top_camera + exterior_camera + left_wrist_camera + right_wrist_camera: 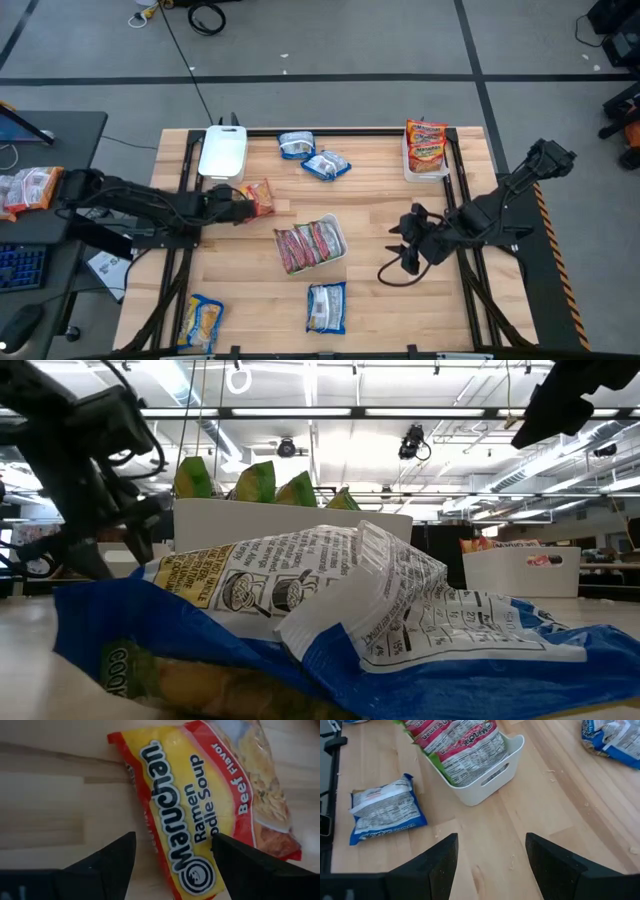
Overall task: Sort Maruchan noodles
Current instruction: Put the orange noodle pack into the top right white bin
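Note:
The tray of orange packets (pixel 426 151) is too far away for my left gripper to reach, so my left gripper should pick up the beef packet (pixel 262 197) and hand it to my right gripper.
An orange-yellow-red Maruchan beef packet (pixel 200 805) lies flat on the wood left of centre (pixel 259 197). My left gripper (pixel 172 837) is open right over its near end, one finger on either side, reaching in from the table's left (pixel 243 205). My right gripper (pixel 492 837) hangs open over bare wood to the right of the middle tray (pixel 403 248). Blue-white packets lie at the far middle (pixel 297 145), (pixel 326 165) and near the front edge (pixel 326 306). A yellow-blue packet (pixel 202 322) lies at the front left.
A white tray (pixel 340 250) at the centre holds green-and-red packets standing on edge. A second tray (pixel 408 165) at the far right holds orange packets. A third white tray (pixel 222 150) stands at the far left. Bare wood lies between the centre tray and the right gripper.

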Controlling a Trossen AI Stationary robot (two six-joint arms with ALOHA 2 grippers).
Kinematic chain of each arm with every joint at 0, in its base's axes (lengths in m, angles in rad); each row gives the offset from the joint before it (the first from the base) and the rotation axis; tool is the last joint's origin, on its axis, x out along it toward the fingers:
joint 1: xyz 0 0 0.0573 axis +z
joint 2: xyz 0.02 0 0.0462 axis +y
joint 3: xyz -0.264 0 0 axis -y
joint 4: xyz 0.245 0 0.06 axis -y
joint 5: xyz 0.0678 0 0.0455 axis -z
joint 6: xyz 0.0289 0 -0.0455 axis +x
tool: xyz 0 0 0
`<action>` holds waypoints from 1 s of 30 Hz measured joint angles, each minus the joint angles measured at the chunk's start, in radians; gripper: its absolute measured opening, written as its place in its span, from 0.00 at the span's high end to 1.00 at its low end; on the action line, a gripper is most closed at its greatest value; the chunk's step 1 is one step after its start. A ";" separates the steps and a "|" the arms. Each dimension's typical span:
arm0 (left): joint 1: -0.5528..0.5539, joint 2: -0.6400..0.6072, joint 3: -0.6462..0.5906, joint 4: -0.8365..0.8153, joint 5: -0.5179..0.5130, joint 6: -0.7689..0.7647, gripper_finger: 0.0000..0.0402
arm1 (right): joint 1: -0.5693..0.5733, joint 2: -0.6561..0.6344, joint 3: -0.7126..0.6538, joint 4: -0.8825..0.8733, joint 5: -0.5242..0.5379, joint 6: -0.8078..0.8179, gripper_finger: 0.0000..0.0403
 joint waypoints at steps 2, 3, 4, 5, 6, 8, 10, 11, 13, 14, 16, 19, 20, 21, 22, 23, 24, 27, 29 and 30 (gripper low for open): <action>0.013 0.000 -0.028 0.065 -0.002 -0.005 0.34 | 0.010 0.000 0.000 0.000 0.000 0.010 0.41; 0.019 0.000 -0.038 0.088 -0.004 -0.008 0.34 | 0.014 0.000 0.000 0.000 0.000 0.011 0.41; 0.025 0.000 -0.046 0.107 -0.008 -0.009 0.34 | 0.016 0.000 0.000 0.000 0.001 0.011 0.41; 0.028 0.000 -0.055 0.126 -0.015 -0.009 0.34 | 0.016 0.000 0.000 0.000 0.001 0.011 0.41; 0.031 0.000 -0.064 0.147 -0.021 -0.009 0.34 | 0.016 0.000 0.000 0.000 0.001 0.012 0.41; 0.032 0.000 -0.080 0.193 -0.035 0.015 0.35 | 0.016 0.000 0.000 0.000 0.002 0.013 0.41; 0.032 0.001 -0.089 0.236 -0.037 0.067 0.38 | 0.016 0.000 0.000 0.000 0.002 0.012 0.41; 0.032 0.001 -0.090 0.248 -0.037 0.088 0.41 | 0.016 0.000 0.000 0.000 0.002 0.012 0.41; 0.032 0.001 -0.090 0.255 -0.045 0.115 0.49 | 0.016 0.000 0.000 0.000 0.002 0.006 0.41; 0.032 0.001 -0.090 0.256 -0.054 0.121 0.54 | 0.016 0.000 0.000 0.000 0.000 -0.009 0.41; 0.031 0.001 -0.090 0.256 -0.081 0.124 0.66 | 0.016 0.000 0.000 0.000 -0.019 -0.041 0.41; 0.029 0.001 -0.090 0.286 -0.115 0.173 0.87 | 0.016 -0.001 0.000 0.001 -0.030 -0.079 0.41; 0.029 0.001 -0.090 0.308 -0.123 0.196 0.93 | 0.015 -0.001 0.000 0.001 -0.030 -0.089 0.41; 0.028 0.000 -0.090 0.341 -0.131 0.221 0.96 | 0.014 -0.001 0.000 0.003 -0.028 -0.100 0.41; 0.026 0.000 -0.086 0.371 -0.138 0.254 0.97 | 0.011 -0.001 0.000 0.010 -0.025 -0.115 0.41; 0.023 0.000 -0.075 0.393 -0.146 0.291 0.97 | 0.007 -0.001 0.000 0.021 -0.025 -0.138 0.41; 0.019 0.000 -0.058 0.406 -0.151 0.327 0.97 | 0.002 -0.001 0.000 0.035 -0.025 -0.174 0.41; 0.005 0.000 0.030 0.411 -0.163 0.474 0.99 | -0.017 -0.001 0.000 0.092 -0.025 -0.320 0.41; -0.005 0.000 0.106 0.398 -0.163 0.598 0.99 | -0.032 -0.001 0.002 0.136 -0.025 -0.397 0.41; -0.008 0.000 0.150 0.382 -0.164 0.661 0.99 | -0.042 -0.001 0.009 0.144 -0.026 -0.422 0.41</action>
